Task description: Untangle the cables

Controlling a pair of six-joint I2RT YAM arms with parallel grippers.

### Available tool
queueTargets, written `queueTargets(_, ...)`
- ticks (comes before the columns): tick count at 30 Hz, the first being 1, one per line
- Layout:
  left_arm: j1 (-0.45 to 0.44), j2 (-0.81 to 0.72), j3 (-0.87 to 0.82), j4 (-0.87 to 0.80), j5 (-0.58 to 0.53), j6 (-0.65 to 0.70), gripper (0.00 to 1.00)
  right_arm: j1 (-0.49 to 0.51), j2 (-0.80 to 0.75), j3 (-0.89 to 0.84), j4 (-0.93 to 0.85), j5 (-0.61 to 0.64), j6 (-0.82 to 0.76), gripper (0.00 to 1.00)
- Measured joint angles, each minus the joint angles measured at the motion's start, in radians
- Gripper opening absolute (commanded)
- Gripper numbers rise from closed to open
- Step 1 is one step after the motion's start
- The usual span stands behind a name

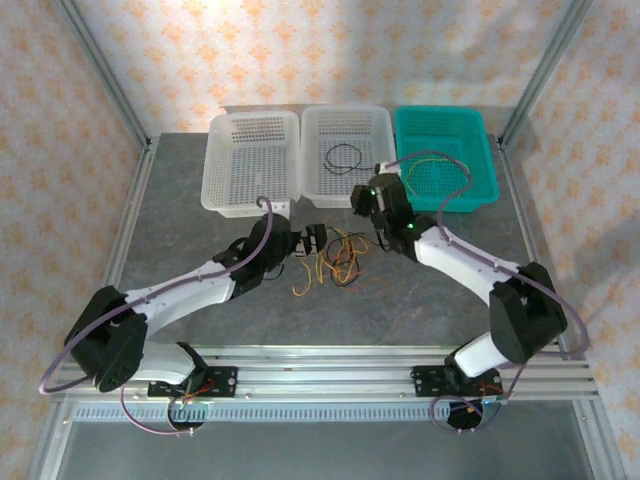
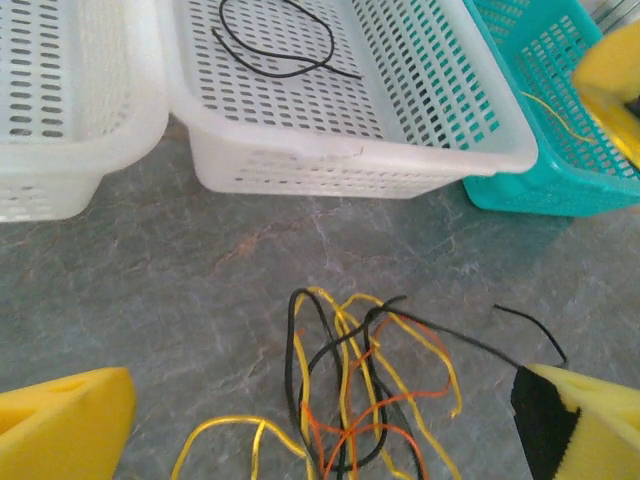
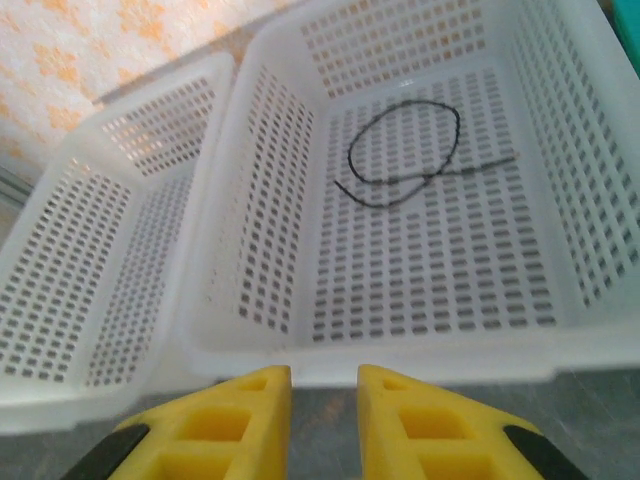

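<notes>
My right gripper should keep moving down to that free stretch until its fingers close around it, as the orange cable reaches out beyond the edge of the tangle.
A tangle of thin yellow, black and orange cables [image 1: 335,258] lies on the grey table; in the left wrist view the tangle [image 2: 365,395] shows between my spread yellow fingers. My left gripper [image 1: 313,240] [image 2: 330,440] is open just left of the tangle, holding nothing. A black strand end [image 2: 530,322] reaches close to its right finger [image 2: 585,420]. My right gripper [image 1: 362,195] [image 3: 325,400] hovers at the near rim of the middle white basket, its fingers a narrow gap apart and empty. A single black cable [image 1: 345,157] [image 3: 405,155] [image 2: 280,45] lies in that basket. A yellow cable [image 1: 430,170] lies in the teal basket.
Three baskets stand in a row at the back: a left white basket [image 1: 252,160], a middle white basket [image 1: 372,125] and a teal basket [image 1: 440,125]. Aluminium frame posts and patterned walls surround the table. Purple cables run along both arms.
</notes>
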Motion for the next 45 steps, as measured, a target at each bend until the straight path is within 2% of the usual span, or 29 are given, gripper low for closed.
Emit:
queueTargets(6, -0.008, -0.076, -0.114, 0.009, -0.048, -0.008, 0.98, 0.028, -0.118, -0.163, -0.066, 0.049, 0.067, 0.24)
queueTargets(13, -0.040, -0.090, -0.168, 0.006, -0.056, -0.023, 0.99, 0.101, -0.172, -0.239, -0.171, 0.061, 0.143, 0.24)
queueTargets(19, -0.097, -0.042, -0.175, 0.022, -0.062, -0.063, 0.99, 0.106, -0.173, -0.301, -0.194, 0.011, 0.202, 0.26)
queueTargets(24, -0.105, 0.030, -0.175, 0.055, -0.062, -0.089, 0.99, 0.106, -0.135, -0.304, -0.189, -0.050, 0.249, 0.27)
queueTargets(36, -0.178, 0.127, -0.115, 0.085, -0.043, -0.080, 0.99, 0.106, -0.078, -0.304, -0.177, -0.120, 0.301, 0.30)
queueTargets(45, -0.183, 0.176, -0.063, 0.089, -0.043, -0.079, 0.99, 0.106, -0.079, -0.326, -0.179, -0.160, 0.321, 0.27)
